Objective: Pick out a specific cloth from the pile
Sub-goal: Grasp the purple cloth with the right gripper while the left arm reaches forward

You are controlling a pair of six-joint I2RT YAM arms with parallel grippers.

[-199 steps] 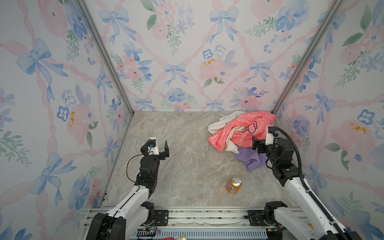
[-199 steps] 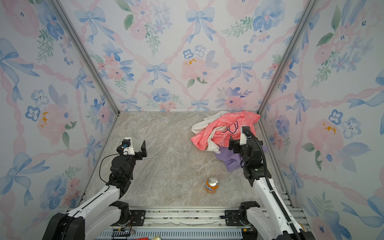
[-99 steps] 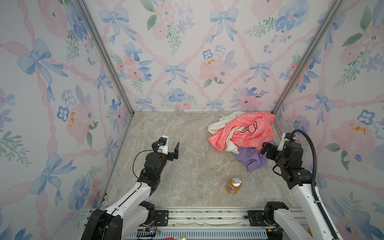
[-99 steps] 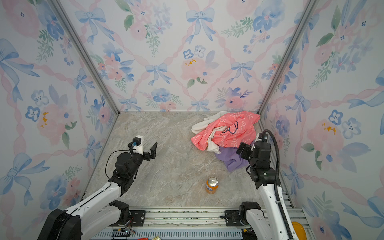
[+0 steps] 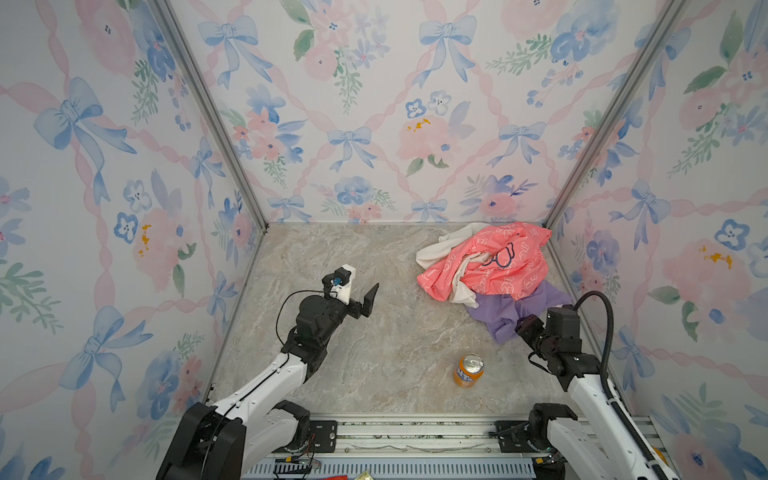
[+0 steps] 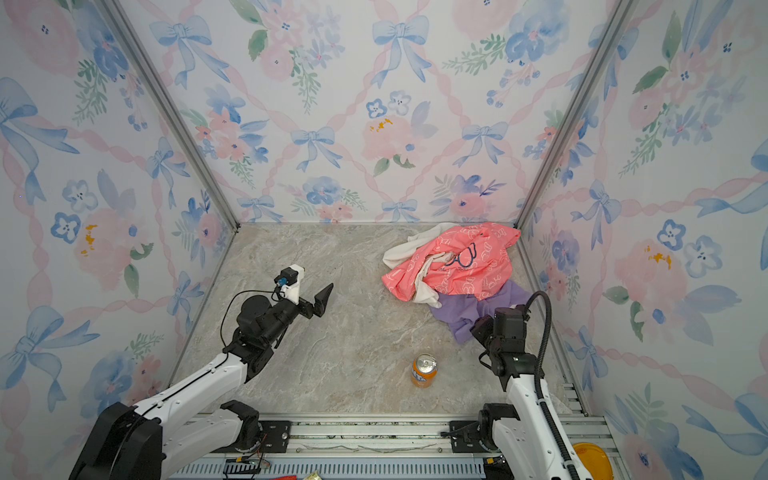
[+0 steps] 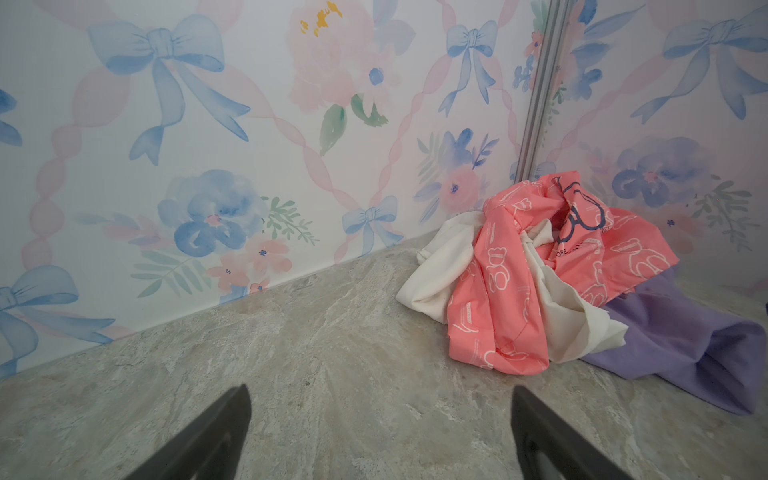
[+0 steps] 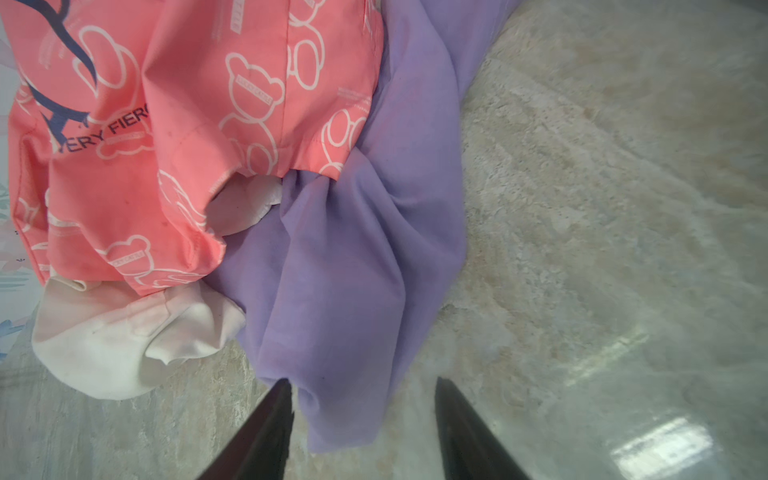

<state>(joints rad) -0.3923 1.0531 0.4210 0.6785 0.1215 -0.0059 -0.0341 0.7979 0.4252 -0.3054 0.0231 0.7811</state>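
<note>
I should keep my left gripper open and going toward the pile [image 5: 488, 264], then close it on the lifted cloth, as my right gripper's fingers are still open and will next close on the lavender-purple cloth's loose end [image 8: 345, 412].
The lavender-purple cloth [image 5: 511, 309] [image 6: 469, 316] lies on the floor, partly under the pile [image 5: 494, 262] of a coral-pink printed garment and a cream-white cloth at the back right corner. In the right wrist view the cloth [image 8: 353, 249] runs out from under the pink garment [image 8: 166, 104]. Its loose end lies between the jaws of my right gripper [image 8: 361, 386] [image 5: 521, 324], which stand half apart around it, open. My left gripper [image 7: 380, 395] [image 5: 357, 291] hovers wide open over the bare floor left of the pile [image 7: 507, 282], holding nothing.
An orange soda can [image 5: 468, 370] [image 6: 424, 370] stands upright on the marble floor, near the front, just left of my right arm. Floral walls close in the back and both sides; the pile sits against the back right corner post [image 7: 540, 95].
My right gripper has drawn back from the pile to the near end of the purple cloth, and its jaws have narrowed around it. My left arm has reached forward toward the middle.
</note>
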